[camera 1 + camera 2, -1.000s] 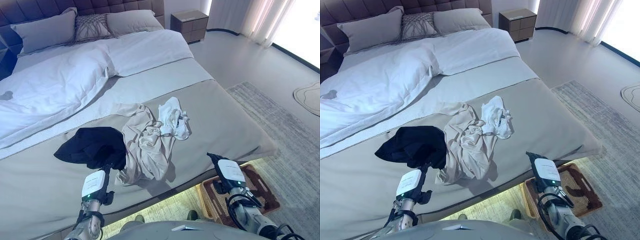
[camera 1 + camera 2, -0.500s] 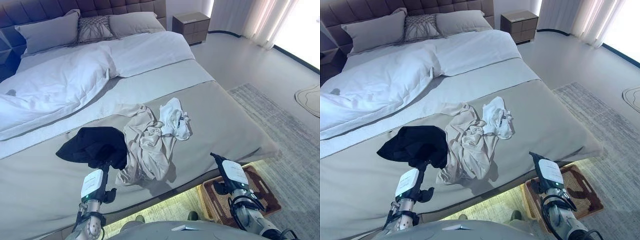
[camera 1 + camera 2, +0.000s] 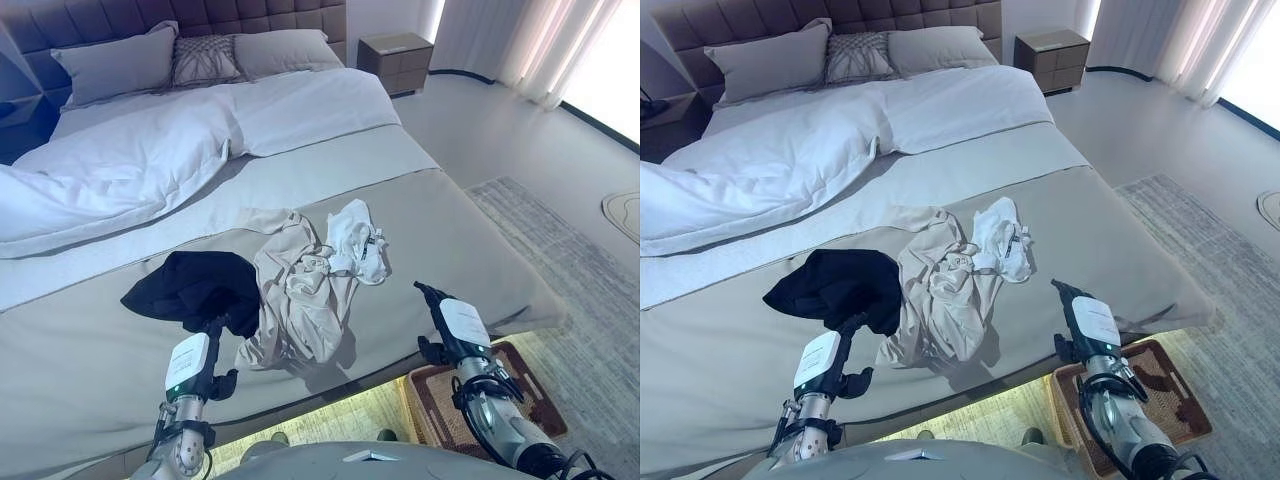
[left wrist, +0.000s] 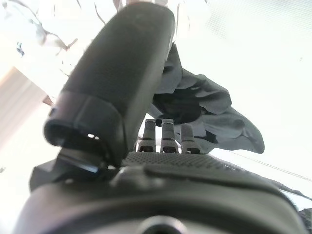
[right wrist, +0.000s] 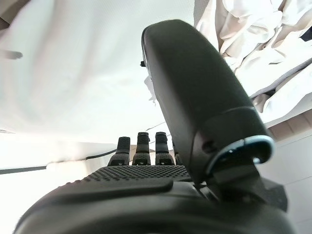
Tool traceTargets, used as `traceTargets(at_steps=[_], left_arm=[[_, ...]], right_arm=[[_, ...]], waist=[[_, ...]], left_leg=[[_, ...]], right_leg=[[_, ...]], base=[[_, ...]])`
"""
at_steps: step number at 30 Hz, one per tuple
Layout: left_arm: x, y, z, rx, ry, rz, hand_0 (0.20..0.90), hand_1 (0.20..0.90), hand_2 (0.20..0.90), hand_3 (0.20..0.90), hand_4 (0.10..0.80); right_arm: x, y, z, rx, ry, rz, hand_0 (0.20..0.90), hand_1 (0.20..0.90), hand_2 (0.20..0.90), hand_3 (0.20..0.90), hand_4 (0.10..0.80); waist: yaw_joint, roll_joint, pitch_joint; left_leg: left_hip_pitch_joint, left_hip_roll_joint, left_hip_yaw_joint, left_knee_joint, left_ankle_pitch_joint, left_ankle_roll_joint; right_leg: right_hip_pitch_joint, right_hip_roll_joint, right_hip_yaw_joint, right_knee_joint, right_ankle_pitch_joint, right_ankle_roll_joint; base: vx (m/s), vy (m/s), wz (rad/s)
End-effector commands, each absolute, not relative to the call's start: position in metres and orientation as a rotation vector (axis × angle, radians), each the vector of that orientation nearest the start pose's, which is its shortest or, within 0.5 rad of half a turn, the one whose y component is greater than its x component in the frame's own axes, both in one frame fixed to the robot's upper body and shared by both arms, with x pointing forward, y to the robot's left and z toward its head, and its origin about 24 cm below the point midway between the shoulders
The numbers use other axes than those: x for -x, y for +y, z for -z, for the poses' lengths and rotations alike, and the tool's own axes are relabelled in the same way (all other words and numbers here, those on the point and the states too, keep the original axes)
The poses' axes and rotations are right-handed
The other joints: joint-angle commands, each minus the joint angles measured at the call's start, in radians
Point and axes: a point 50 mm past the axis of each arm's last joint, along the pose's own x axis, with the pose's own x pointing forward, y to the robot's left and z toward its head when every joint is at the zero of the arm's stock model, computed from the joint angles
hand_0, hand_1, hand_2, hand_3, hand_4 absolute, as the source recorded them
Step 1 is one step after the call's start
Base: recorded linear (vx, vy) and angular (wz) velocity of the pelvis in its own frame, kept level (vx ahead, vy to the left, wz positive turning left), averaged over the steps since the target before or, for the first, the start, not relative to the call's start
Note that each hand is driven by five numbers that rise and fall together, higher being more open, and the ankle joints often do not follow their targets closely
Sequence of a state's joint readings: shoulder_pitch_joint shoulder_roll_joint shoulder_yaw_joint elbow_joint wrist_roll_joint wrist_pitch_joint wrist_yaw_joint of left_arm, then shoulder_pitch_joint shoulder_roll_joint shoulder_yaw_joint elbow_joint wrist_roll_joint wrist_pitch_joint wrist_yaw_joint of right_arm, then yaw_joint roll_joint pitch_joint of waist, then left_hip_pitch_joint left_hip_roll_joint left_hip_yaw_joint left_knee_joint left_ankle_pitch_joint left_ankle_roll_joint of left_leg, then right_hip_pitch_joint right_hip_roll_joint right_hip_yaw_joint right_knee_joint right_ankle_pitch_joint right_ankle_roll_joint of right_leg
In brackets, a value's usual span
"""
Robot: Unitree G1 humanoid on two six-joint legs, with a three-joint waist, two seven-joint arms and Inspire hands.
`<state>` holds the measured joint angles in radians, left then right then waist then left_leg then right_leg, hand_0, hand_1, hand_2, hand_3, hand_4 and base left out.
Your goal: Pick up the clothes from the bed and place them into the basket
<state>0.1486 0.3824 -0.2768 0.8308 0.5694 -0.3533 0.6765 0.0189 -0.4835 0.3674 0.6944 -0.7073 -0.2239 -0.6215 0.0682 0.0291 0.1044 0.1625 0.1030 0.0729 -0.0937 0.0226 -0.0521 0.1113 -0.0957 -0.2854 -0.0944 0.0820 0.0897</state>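
Observation:
The white garment (image 3: pixel 358 240) meets the beige garment along just one edge (image 3: pixel 330 262), so I expect the white garment to come away alone when I lift it.
On the grey bed cover (image 3: pixel 470 240), a black garment (image 3: pixel 190 288), a crumpled beige garment (image 3: pixel 300 290) and a small white garment (image 3: pixel 358 240) lie side by side, touching. My left hand (image 3: pixel 190 365) is open at the bed's near edge, with its fingers (image 4: pixel 163 134) pointing at the black garment (image 4: pixel 214 112) just ahead. My right hand (image 3: pixel 460 325) is open and empty over the bed's near edge, right of the beige garment (image 5: pixel 253 34). The brown woven basket (image 3: pixel 1188 400) stands on the floor below my right arm, partly under the bed's corner.
A white duvet (image 3: pixel 120 165) and pillows (image 3: pixel 200 60) cover the far half of the bed. A nightstand (image 3: pixel 395 60) stands by the headboard. A grey rug (image 3: pixel 590 290) lies on the floor to the right, with curtains (image 3: pixel 540 40) beyond.
The camera has shifted, so the whole scene sits a little to the right. Both hands have edged slightly forward over the bed edge. The clothes lie as before.

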Motion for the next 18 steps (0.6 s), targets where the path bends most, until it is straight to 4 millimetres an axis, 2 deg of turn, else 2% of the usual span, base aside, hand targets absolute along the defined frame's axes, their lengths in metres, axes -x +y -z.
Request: traceTargets(at_steps=[1, 6, 10, 14, 18], left_arm=[[-0.178, 0.254, 0.058, -1.021, 0.084, -0.192, 0.900, 0.900, 0.900, 0.900, 0.800], [-0.185, 0.253, 0.048, -1.013, 0.045, -0.166, 0.900, 0.900, 0.900, 0.900, 0.800], [-0.186, 0.252, 0.045, -1.012, 0.016, -0.149, 0.900, 0.900, 0.900, 0.900, 0.800], [-0.185, 0.250, 0.043, -0.992, 0.008, -0.134, 0.900, 0.900, 0.900, 0.900, 0.800], [-0.185, 0.250, 0.039, -0.993, -0.007, -0.132, 0.900, 0.900, 0.900, 0.900, 0.800]], right_arm=[[-0.243, -0.228, 0.019, 1.245, -0.112, 0.020, 0.900, 0.900, 0.900, 0.900, 0.800], [-0.259, -0.231, -0.001, 1.265, -0.153, 0.034, 0.900, 0.900, 0.900, 0.900, 0.800], [-0.265, -0.232, -0.006, 1.289, -0.170, 0.023, 0.900, 0.900, 0.900, 0.900, 0.800], [-0.272, -0.233, -0.010, 1.306, -0.166, -0.004, 0.900, 0.900, 0.900, 0.900, 0.800], [-0.288, -0.234, -0.025, 1.330, -0.169, 0.013, 0.900, 0.900, 0.900, 0.900, 0.800]], waist=[[0.028, -0.053, -0.003], [0.051, -0.053, 0.016], [0.073, -0.051, 0.038], [0.098, -0.047, 0.049], [0.126, -0.043, 0.060]], left_leg=[[-0.011, -0.049, -0.021, 0.023, -0.060, 0.027], [-0.033, -0.049, -0.044, 0.044, -0.058, 0.029], [-0.056, -0.051, -0.068, 0.069, -0.056, 0.033], [-0.065, -0.056, -0.088, 0.055, -0.038, 0.027], [-0.089, -0.058, -0.109, 0.044, -0.016, 0.014]], right_leg=[[0.040, -0.037, 0.032, 0.105, -0.120, 0.013], [0.023, -0.035, 0.022, 0.152, -0.143, -0.001], [0.006, -0.038, 0.005, 0.190, -0.155, -0.012], [0.011, -0.039, -0.016, 0.183, -0.152, -0.015], [0.009, -0.040, -0.047, 0.172, -0.149, -0.017]], base=[[0.047, -0.003, 0.03], [0.020, 0.005, 0.15], [0.018, 0.004, 0.16], [0.026, 0.007, 0.15], [0.008, 0.020, 0.23]])
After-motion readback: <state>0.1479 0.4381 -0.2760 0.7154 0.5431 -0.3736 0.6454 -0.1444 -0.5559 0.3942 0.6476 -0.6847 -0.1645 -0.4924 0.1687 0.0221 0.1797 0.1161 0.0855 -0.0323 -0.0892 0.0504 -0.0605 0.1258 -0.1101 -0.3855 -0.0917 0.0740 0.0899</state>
